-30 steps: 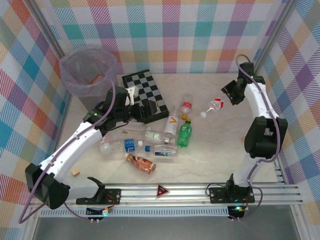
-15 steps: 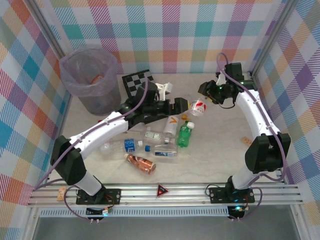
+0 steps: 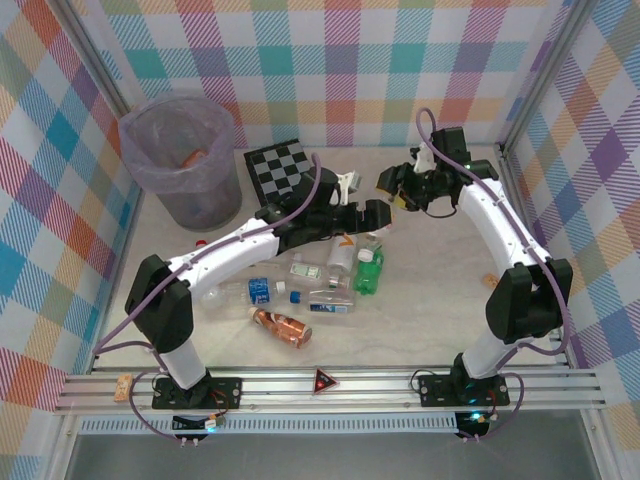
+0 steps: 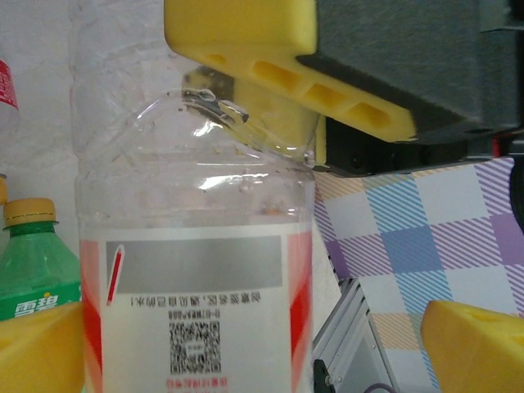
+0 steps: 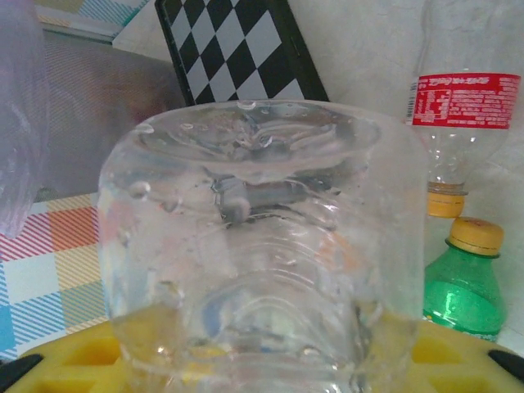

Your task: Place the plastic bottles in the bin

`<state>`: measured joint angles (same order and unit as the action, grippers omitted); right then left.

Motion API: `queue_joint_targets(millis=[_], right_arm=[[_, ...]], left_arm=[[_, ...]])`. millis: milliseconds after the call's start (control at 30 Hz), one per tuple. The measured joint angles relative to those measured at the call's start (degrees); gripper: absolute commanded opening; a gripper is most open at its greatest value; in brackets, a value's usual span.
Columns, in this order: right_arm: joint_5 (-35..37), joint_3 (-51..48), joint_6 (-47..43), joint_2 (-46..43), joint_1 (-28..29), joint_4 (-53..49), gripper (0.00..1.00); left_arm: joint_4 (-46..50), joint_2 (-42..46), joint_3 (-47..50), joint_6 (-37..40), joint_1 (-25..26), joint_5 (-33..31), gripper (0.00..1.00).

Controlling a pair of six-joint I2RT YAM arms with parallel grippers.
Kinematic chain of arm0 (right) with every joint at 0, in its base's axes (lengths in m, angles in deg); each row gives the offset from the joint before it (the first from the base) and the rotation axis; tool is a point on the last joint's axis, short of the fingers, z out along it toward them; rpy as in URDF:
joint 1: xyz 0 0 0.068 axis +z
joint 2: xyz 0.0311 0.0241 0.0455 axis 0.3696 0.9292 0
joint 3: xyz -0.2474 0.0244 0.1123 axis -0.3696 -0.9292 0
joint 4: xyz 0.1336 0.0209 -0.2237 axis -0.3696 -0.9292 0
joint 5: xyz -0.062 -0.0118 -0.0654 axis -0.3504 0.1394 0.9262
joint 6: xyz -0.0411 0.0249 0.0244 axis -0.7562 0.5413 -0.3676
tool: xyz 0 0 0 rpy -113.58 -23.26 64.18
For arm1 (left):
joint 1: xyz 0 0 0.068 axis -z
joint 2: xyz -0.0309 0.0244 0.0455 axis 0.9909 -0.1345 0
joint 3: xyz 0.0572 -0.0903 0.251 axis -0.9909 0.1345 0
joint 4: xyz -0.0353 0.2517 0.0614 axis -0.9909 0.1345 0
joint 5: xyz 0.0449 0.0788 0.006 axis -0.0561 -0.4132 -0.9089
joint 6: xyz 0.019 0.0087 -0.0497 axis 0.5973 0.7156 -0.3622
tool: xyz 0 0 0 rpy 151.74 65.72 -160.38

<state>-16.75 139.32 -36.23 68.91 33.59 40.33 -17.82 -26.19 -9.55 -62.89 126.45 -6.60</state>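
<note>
The bin (image 3: 185,155) is far across from my right gripper, so next my left gripper grips the clear bottle (image 4: 196,311) and takes it there once my right gripper opens.
A clear bottle with a red-and-white label (image 4: 196,270) hangs over the middle of the table, and my right gripper (image 5: 262,360) is shut on it; its base faces that wrist camera (image 5: 262,237). My left gripper (image 4: 258,348) is open with this bottle between its yellow fingertips (image 4: 41,348), not squeezing it. In the top view the two grippers meet, left (image 3: 378,212) and right (image 3: 392,185). Several bottles lie below: a green one (image 3: 369,272), a white one with an orange mark (image 3: 342,252), a blue-labelled one (image 3: 258,291) and a brown-orange one (image 3: 282,326). The bin (image 3: 130,130) stands at the far left.
A black-and-white chequered board (image 3: 280,168) lies between the bin and the grippers. A red-labelled bottle (image 5: 463,106) lies beside the green bottle (image 5: 463,278). Chequered walls close in the back and both sides. A small tan block (image 3: 490,281) sits at the right.
My right gripper has carried the red-labelled bottle leftward. My left arm has swung right from the board to meet it, and its open fingers now stand around the bottle.
</note>
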Motion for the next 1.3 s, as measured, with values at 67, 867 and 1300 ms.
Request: queue_joint_targets(millis=[67, 867, 1300], right_arm=[[-0.3, 0.0, 0.0, 0.0, 0.2, 0.5, 0.53], [0.7, 0.5, 0.2, 0.2, -1.2, -0.4, 1.0], [4.3, -4.3, 1.1, -17.0, -10.4, 0.5, 0.99]], left_arm=[[0.1, -0.7, -0.3, -0.1, 0.0, 0.0, 0.93], [1.9, -2.8, -1.7, -0.3, 0.3, -1.2, 0.57], [8.5, -2.8, -4.5, 2.9, -0.7, -2.8, 0.56]])
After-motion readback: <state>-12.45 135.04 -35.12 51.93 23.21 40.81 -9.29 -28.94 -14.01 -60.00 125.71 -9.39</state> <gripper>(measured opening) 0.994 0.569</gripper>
